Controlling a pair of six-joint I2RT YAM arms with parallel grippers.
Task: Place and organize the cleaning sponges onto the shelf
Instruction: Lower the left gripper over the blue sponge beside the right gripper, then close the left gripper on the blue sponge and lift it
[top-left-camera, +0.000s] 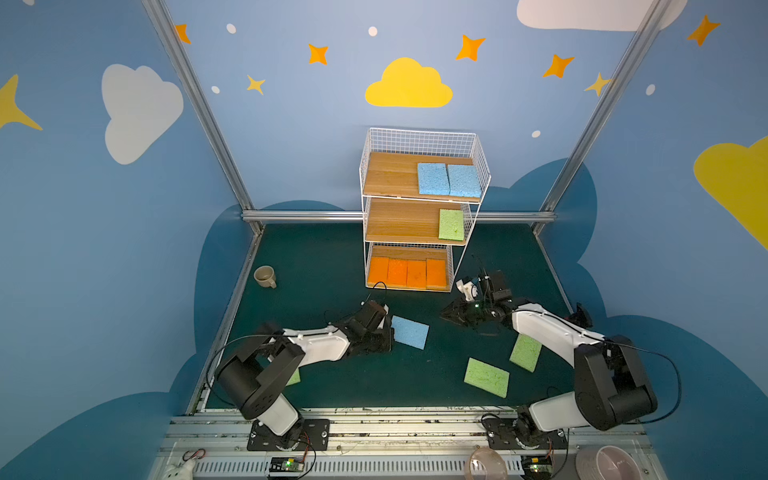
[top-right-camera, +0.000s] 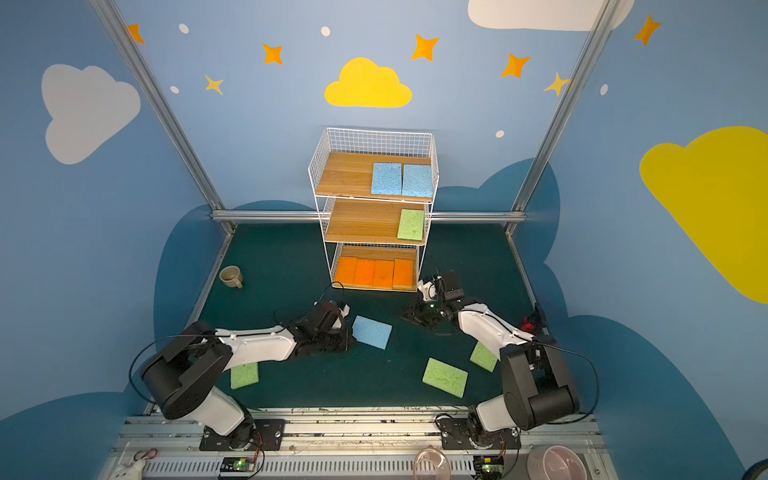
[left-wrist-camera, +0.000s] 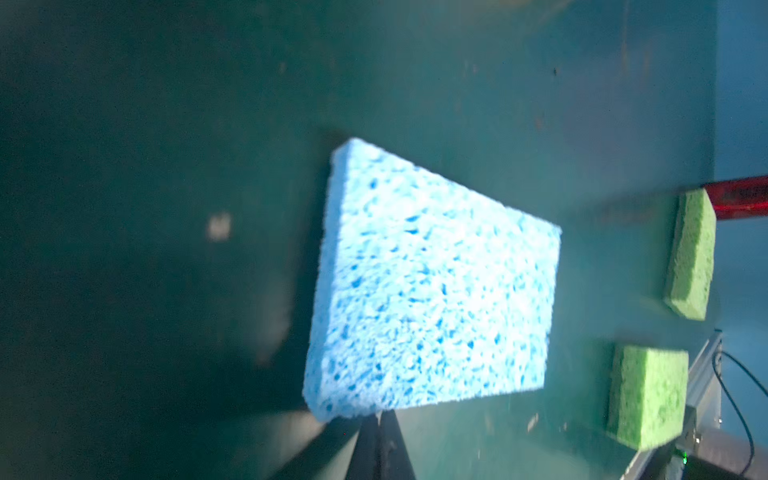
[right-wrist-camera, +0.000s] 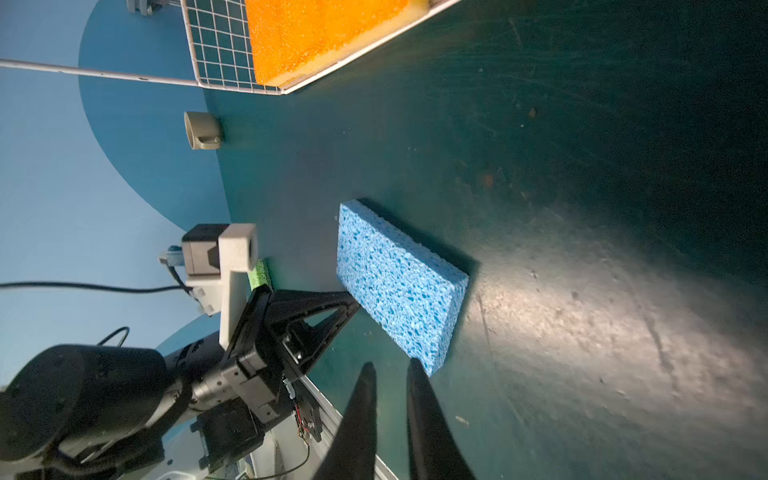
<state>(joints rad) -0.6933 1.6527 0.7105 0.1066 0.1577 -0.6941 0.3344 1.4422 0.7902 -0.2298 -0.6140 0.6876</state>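
My left gripper should take the near short end of the light blue sponge (top-left-camera: 410, 333) only after I turn the sponge lengthwise to the shelf, because the sponge lies slanted across the shelf's front.
A light blue sponge (top-left-camera: 409, 331) (top-right-camera: 372, 331) lies flat on the green table in front of the shelf (top-left-camera: 390, 174). My left gripper (top-left-camera: 389, 332) (left-wrist-camera: 379, 413) is shut, its tips touching the near edge of that sponge (left-wrist-camera: 432, 282) and holding nothing. My right gripper (top-left-camera: 446, 314) (right-wrist-camera: 391, 363) hovers low on the sponge's other side, narrowly open and empty. The shelf holds two blue sponges (top-left-camera: 449, 179) on top, one green sponge (top-left-camera: 451, 224) in the middle and several orange sponges (top-left-camera: 409, 273) at the bottom. Three green sponges (top-left-camera: 486, 377) (top-left-camera: 525, 352) (top-right-camera: 244, 375) lie on the table.
A beige mug (top-left-camera: 265, 276) stands upright at the back left. A clear bowl (top-left-camera: 488, 463) and a pale bowl (top-left-camera: 604, 463) stand beyond the table's front rail. Metal frame posts border the table, and the right arm hangs over one green sponge.
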